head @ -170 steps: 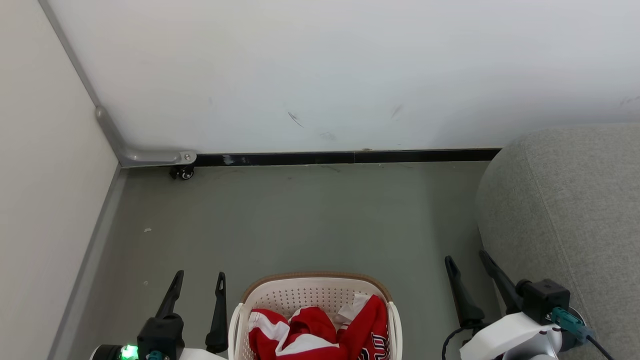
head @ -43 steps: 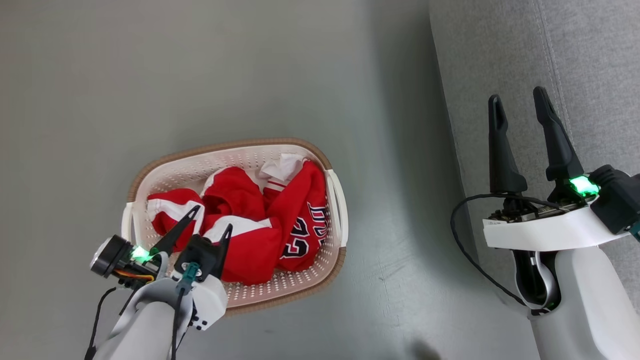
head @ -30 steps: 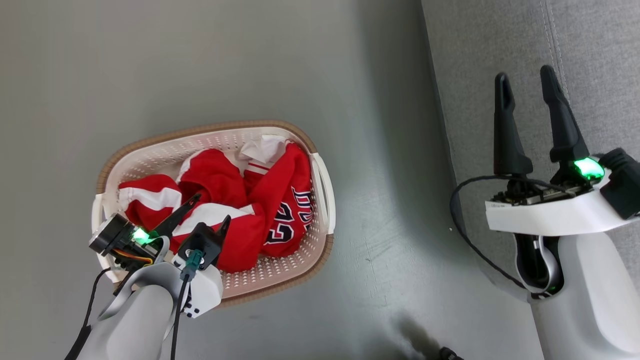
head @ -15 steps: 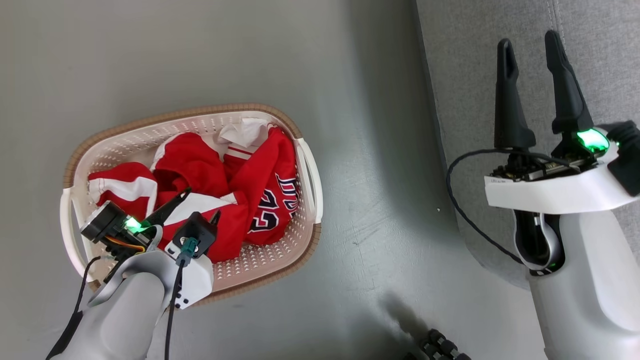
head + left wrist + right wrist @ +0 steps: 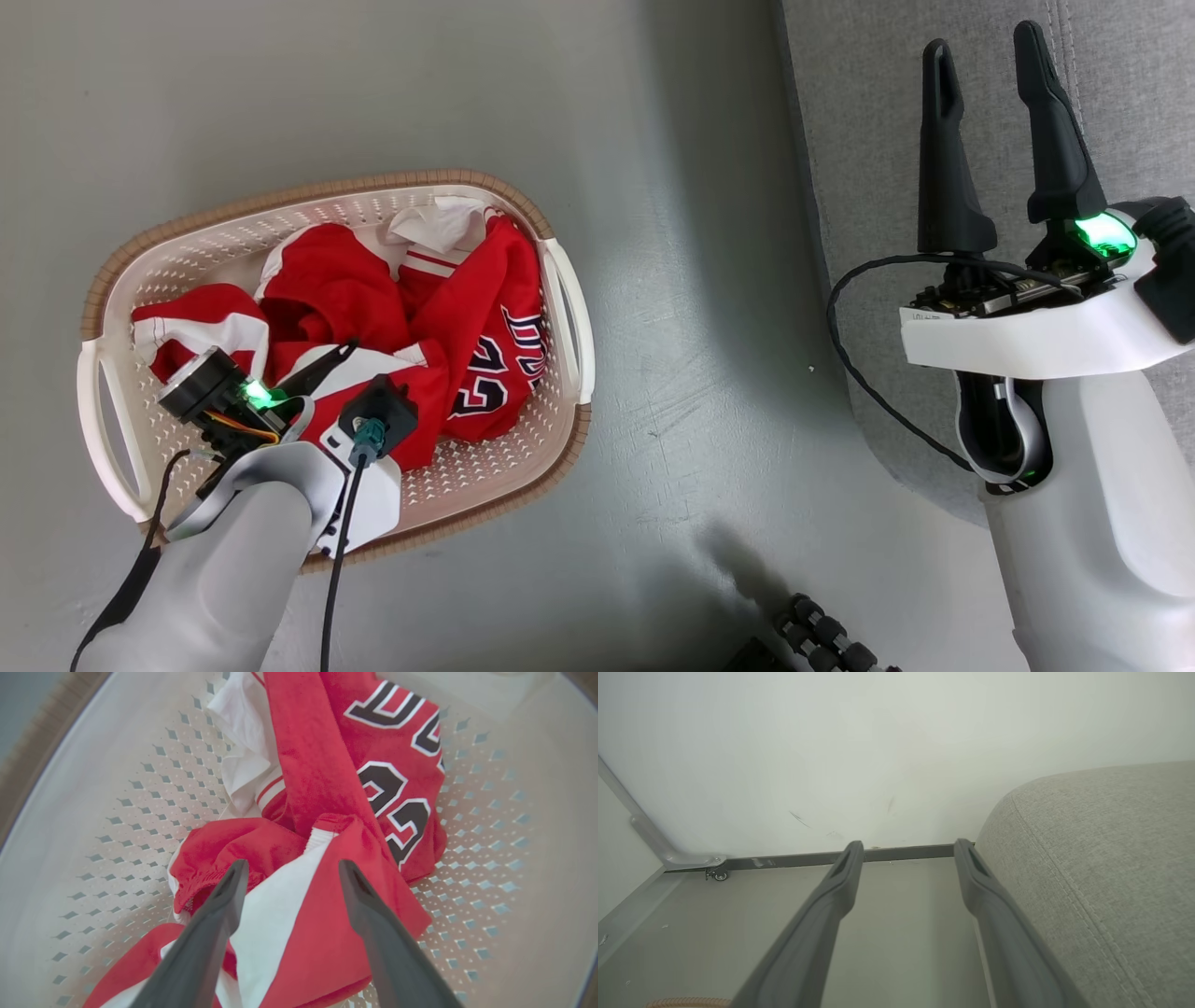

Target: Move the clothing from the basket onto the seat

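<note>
The hem of the striped fold (image 5: 421,354) rests on top of the jersey, so the striped fabric (image 5: 360,370) will come away and leave the jersey behind when the robot lifts.
The clothing (image 5: 373,308) lies crumpled in the basket (image 5: 308,187): red fabric with white stripes and a jersey with black-and-white numbers. My left gripper (image 5: 373,366) reaches down into the basket, open. In the left wrist view the left gripper (image 5: 293,864) has a finger on either side of a white-striped fold of the clothing (image 5: 327,779), just over it; I cannot tell if they touch. The basket wall (image 5: 117,765) curves around. My right gripper (image 5: 980,39) is open and holds nothing, over the edge of the grey seat (image 5: 868,140). The right wrist view has the right gripper (image 5: 909,844) beside the seat (image 5: 1087,858).
The basket stands on a grey floor (image 5: 691,327), left of the seat. A white wall with a dark baseboard (image 5: 906,851) and a metal bracket with a small caster (image 5: 714,873) lie ahead. A black ribbed object (image 5: 822,644) sits at the bottom edge.
The head camera has moved, so the basket sits further left and higher in view. My left gripper has sunk lower onto the clothing. Both grippers stay open.
</note>
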